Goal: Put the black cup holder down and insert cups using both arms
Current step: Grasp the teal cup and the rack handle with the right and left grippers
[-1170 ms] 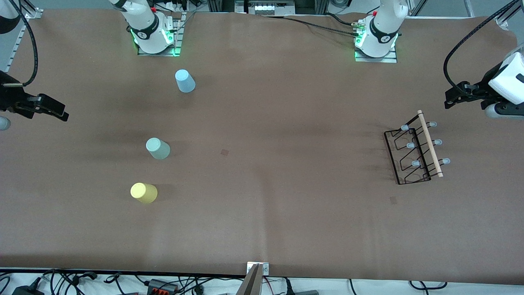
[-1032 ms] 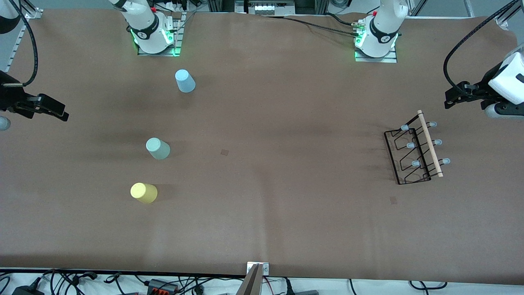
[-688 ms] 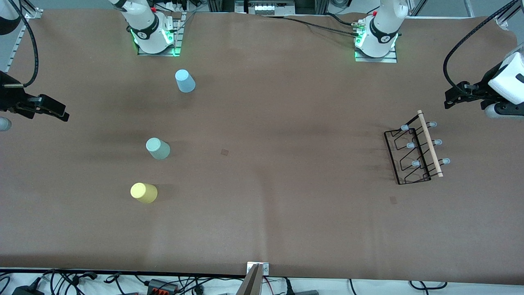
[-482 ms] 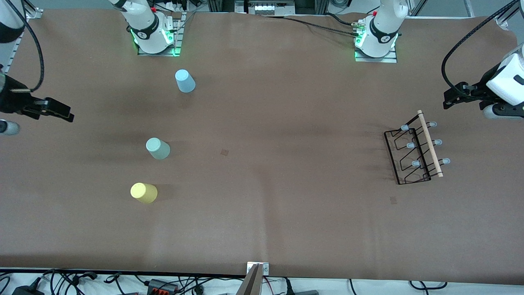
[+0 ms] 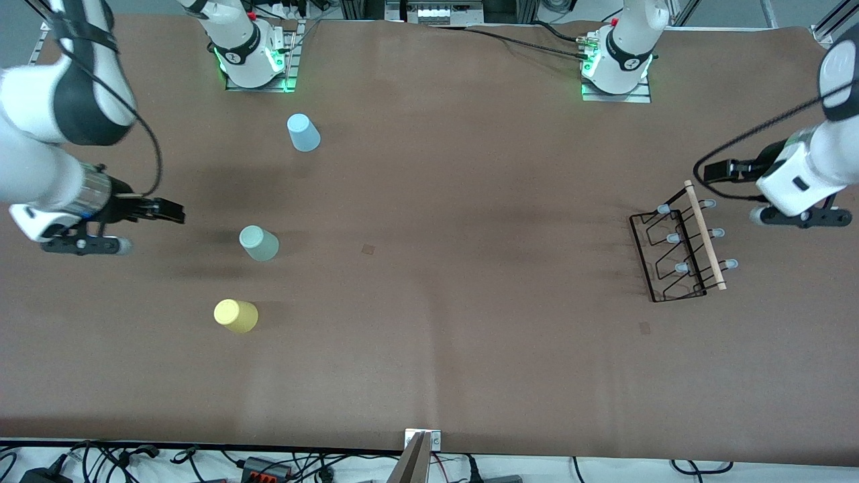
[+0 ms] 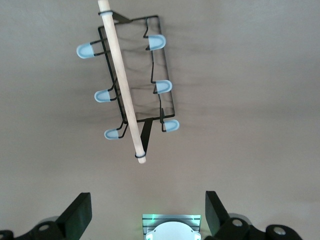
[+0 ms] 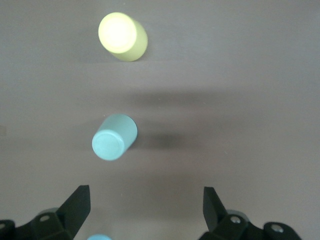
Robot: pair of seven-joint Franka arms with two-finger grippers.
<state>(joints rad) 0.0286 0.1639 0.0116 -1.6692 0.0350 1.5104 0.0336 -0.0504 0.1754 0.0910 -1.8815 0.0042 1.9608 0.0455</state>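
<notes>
The black cup holder (image 5: pixel 689 249) will come along in one piece when the robot carries the wooden rod, because the wooden rod sits in black loops at both ends (image 6: pixel 140 155).
The black cup holder (image 5: pixel 704 233) stands on the table toward the left arm's end, wooden rod on top, with several light-blue-tipped pegs. It also shows in the left wrist view (image 6: pixel 125 90). My left gripper (image 5: pixel 715 171) is open and empty over the table beside the holder's rod end; in its own view (image 6: pixel 148 205) the holder lies ahead of it. The light blue cup (image 5: pixel 303 132), pale green cup (image 5: pixel 258 243) and yellow cup (image 5: pixel 235 315) sit toward the right arm's end. My right gripper (image 5: pixel 171 211) is open and empty over the table beside the pale green cup (image 7: pixel 114 137). The yellow cup (image 7: pixel 122 36) also shows there.
The brown table (image 5: pixel 470 302) stretches bare between the cups and the holder. The arm bases (image 5: pixel 617 67) stand along the edge farthest from the front camera. Cables (image 5: pixel 268 466) lie along the nearest edge.
Both arms have swung in over the table. The right gripper moved toward the pale green cup, the left gripper toward the holder. Cups and holder have not moved.
</notes>
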